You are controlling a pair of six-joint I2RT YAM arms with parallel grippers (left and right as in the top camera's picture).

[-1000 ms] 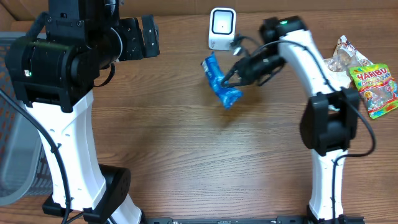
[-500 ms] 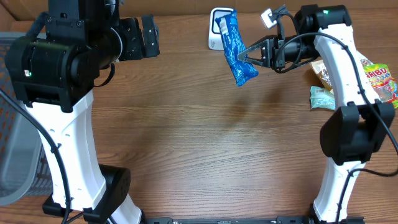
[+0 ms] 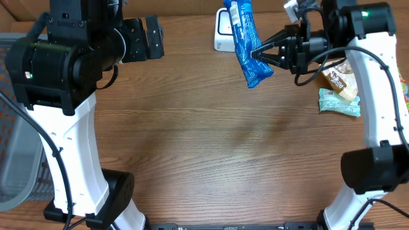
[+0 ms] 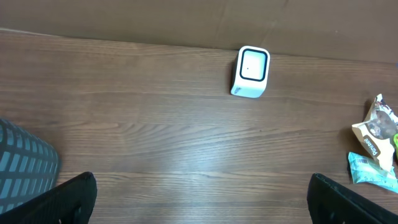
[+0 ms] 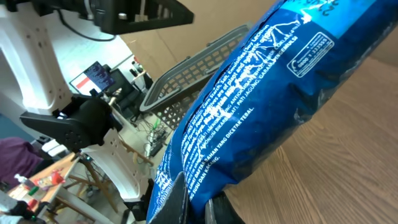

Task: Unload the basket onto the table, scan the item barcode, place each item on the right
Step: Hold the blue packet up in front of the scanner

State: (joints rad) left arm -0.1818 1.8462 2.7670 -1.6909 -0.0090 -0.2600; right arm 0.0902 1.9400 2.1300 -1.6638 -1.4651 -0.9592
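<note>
The blue packet (image 3: 245,39) slants past the white scanner with its side turned aside, so my right gripper should tip down and turn that side toward the scanner's window (image 3: 224,23).
A long blue snack packet (image 3: 245,42) hangs in the air at the back of the table, with my right gripper (image 3: 259,56) shut on its lower part. In the right wrist view the blue packet (image 5: 261,93) fills the frame, white print and a small label box showing, pinched between the two fingers (image 5: 177,202). The packet's upper end overlaps the white scanner (image 3: 222,32) in the overhead view. The scanner (image 4: 250,71) stands upright near the back edge. My left gripper (image 4: 202,196) is open, high above bare wood at the left.
A brown snack bag (image 3: 340,78) and a pale green packet (image 3: 340,102) lie at the right, also seen as the bag (image 4: 375,127) and packet (image 4: 373,171). A grey mesh basket (image 3: 19,150) stands on the table at the left.
My right arm has lifted the blue packet up and to the right, turning it more upright, until it stands in front of the scanner. The left arm has not moved.
</note>
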